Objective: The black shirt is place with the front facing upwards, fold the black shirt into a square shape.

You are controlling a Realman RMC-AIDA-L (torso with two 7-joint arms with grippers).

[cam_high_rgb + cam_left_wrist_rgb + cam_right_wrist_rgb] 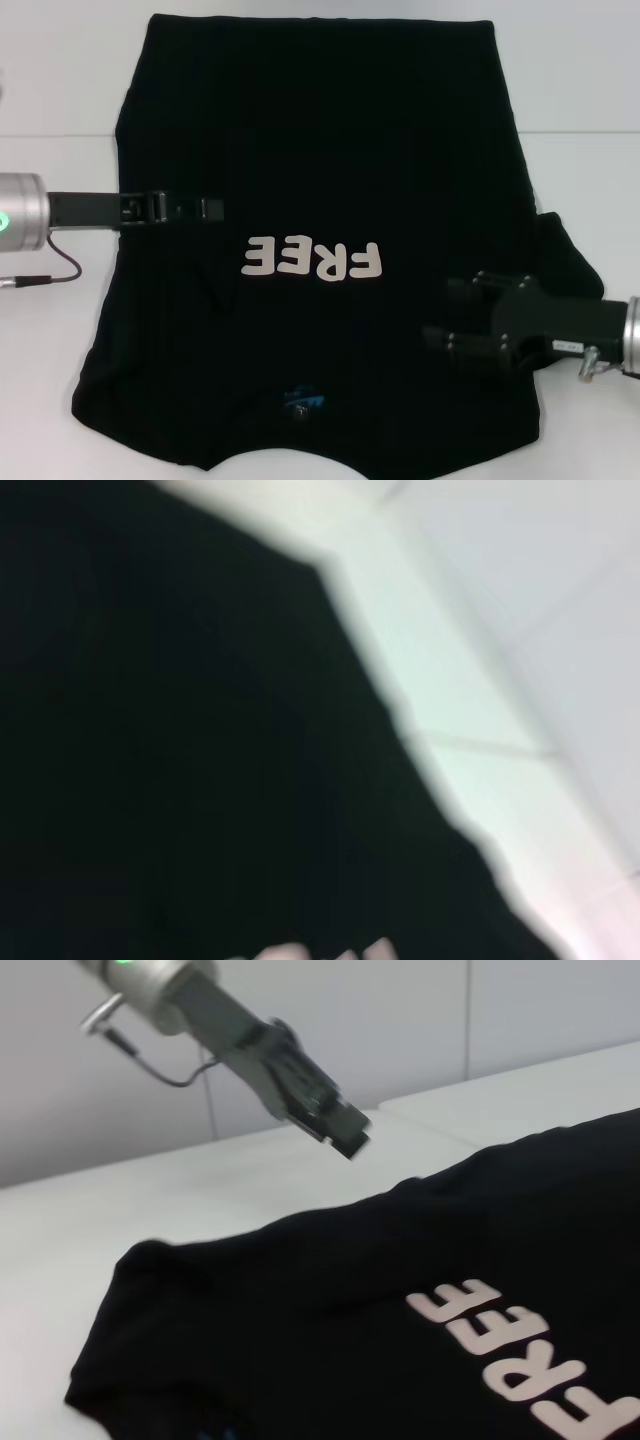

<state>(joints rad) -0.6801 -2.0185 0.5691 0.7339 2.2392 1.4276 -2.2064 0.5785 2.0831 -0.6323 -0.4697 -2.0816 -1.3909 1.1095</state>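
A sleeve (565,258) sticks out past the black shirt's side, behind the fingers of the robot's right gripper, so the robot should back off, take the sleeve's outer edge (598,283) and fold it in.
The black shirt (320,150) lies flat on the white table (50,350), front up, its collar and small blue neck label (302,400) at the near edge. White "FREE" lettering (312,260) crosses its chest. My left gripper (212,208) reaches in from the left and hovers shut over the shirt's left half, holding nothing; the right wrist view shows the left gripper (350,1142) clear above the cloth (400,1250). My right gripper (440,313) is open low over the shirt's right side, near the right sleeve (570,250). In the left wrist view only the shirt (150,730) and table show.
The shirt covers most of the table in front of me. Bare white tabletop (590,180) shows on both sides of it. A thin dark cable (55,272) loops from my left arm over the table at the left.
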